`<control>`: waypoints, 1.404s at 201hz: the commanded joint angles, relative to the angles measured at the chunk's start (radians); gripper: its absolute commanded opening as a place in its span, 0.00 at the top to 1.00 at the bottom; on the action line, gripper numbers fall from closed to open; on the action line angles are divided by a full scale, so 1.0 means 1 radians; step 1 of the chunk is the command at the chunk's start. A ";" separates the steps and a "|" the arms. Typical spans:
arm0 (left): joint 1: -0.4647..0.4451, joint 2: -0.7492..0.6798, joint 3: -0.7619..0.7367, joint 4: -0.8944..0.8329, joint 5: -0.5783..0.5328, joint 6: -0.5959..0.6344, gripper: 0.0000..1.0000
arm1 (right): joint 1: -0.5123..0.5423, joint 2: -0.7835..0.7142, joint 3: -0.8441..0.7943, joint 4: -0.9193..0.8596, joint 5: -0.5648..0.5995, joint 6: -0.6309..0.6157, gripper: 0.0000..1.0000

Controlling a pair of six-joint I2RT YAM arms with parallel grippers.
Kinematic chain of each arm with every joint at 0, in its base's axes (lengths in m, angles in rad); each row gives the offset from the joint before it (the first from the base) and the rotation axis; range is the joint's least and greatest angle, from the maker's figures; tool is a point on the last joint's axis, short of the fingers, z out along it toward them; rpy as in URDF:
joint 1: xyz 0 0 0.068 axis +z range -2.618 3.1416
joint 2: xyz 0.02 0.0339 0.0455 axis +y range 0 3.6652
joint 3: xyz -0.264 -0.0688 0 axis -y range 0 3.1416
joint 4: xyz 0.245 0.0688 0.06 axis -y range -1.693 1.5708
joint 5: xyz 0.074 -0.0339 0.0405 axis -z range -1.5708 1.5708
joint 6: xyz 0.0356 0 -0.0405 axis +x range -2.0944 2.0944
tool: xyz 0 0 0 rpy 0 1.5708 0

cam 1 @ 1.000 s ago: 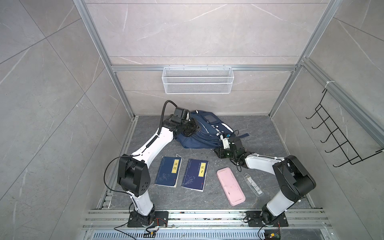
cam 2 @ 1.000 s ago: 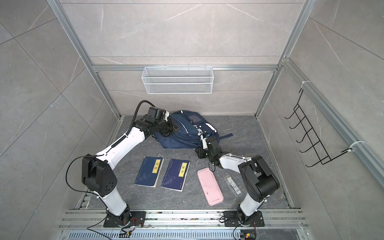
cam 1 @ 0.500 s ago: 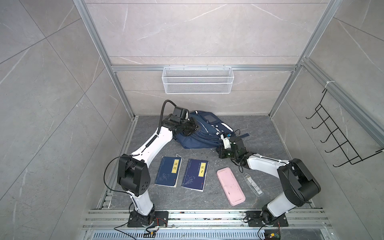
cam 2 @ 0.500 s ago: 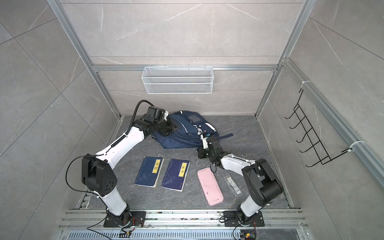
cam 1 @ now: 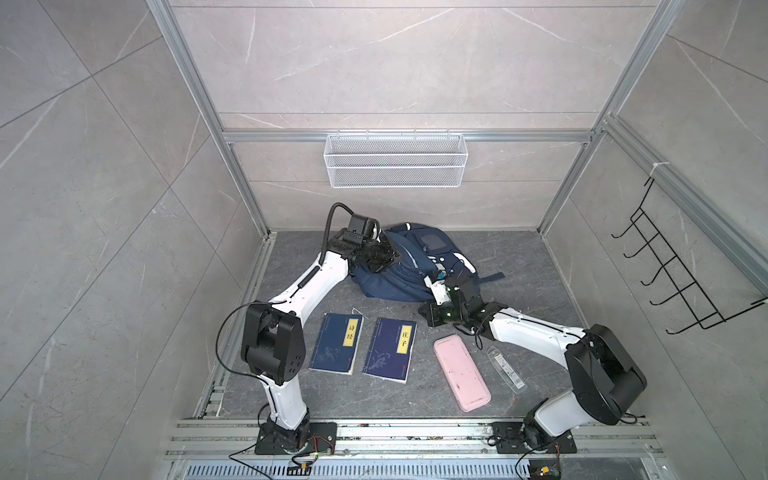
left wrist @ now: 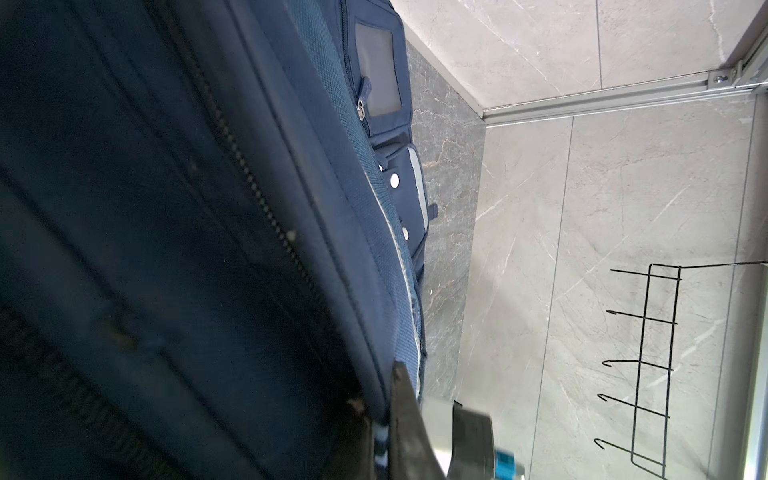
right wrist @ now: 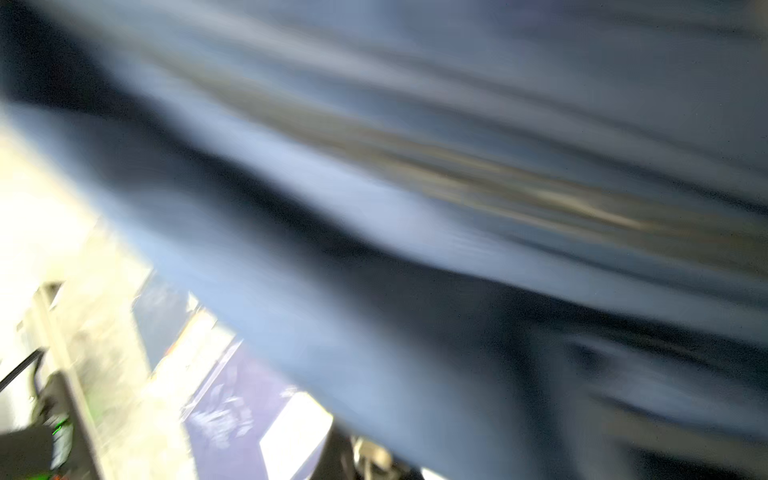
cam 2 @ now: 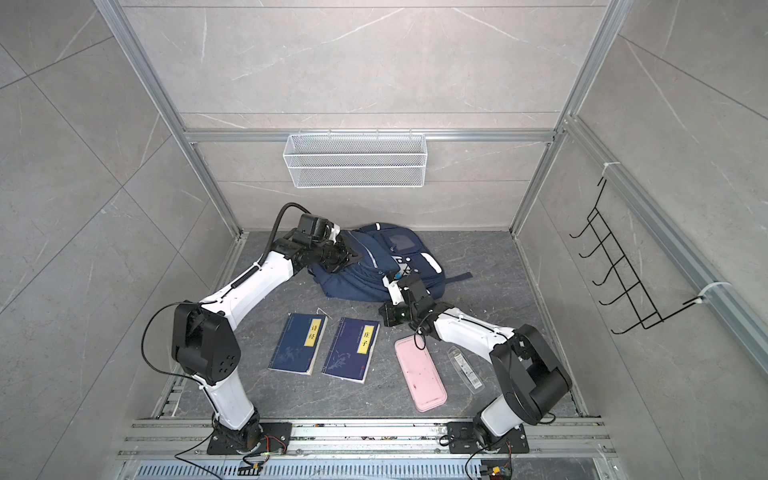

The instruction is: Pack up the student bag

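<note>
My right gripper has the student bag's fabric (right wrist: pixel 352 344) bunching up over it, so it should move back toward the pink case (cam 1: pixel 462 372) and straighten the front edge before it runs the zipper.
The navy student bag (cam 1: pixel 415 266) (cam 2: pixel 374 270) lies at the back of the floor, and its zipped fabric fills the left half of the left wrist view (left wrist: pixel 187 208). My left gripper (cam 1: pixel 388 259) (cam 2: pixel 351 258) (left wrist: pixel 380 424) is shut on a striped edge at the bag's upper left side. My right gripper (cam 1: pixel 438 286) (cam 2: pixel 395 286) is shut at the bag's front right edge. In the blurred right wrist view, blue bag fabric (right wrist: pixel 374 249) lies over the gripper (right wrist: pixel 365 457). What it pinches is hidden.
Two dark blue books (cam 1: pixel 337 343) (cam 1: pixel 390 349) lie side by side in front of the bag. A pink case (cam 1: pixel 461 372) and a clear slim packet (cam 1: pixel 505 370) lie to their right. A wire basket (cam 1: pixel 395 160) hangs on the back wall and a hook rack (cam 1: pixel 673 274) on the right wall.
My right gripper has shut at the bag's front right edge, and the right arm has shifted slightly. The left arm and the bag have also shifted slightly.
</note>
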State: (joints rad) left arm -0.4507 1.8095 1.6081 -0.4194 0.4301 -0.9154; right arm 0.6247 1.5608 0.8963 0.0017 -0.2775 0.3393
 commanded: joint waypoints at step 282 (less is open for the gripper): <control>-0.128 0.176 -0.100 0.431 -0.001 -0.199 1.00 | -0.126 -0.030 0.063 -0.177 0.001 0.071 0.89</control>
State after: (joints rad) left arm -0.5625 1.9583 1.4281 -0.0769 0.4152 -1.0763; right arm 0.4946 1.5627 0.9470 -0.1406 -0.2356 0.4290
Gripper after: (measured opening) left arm 0.061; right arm 0.114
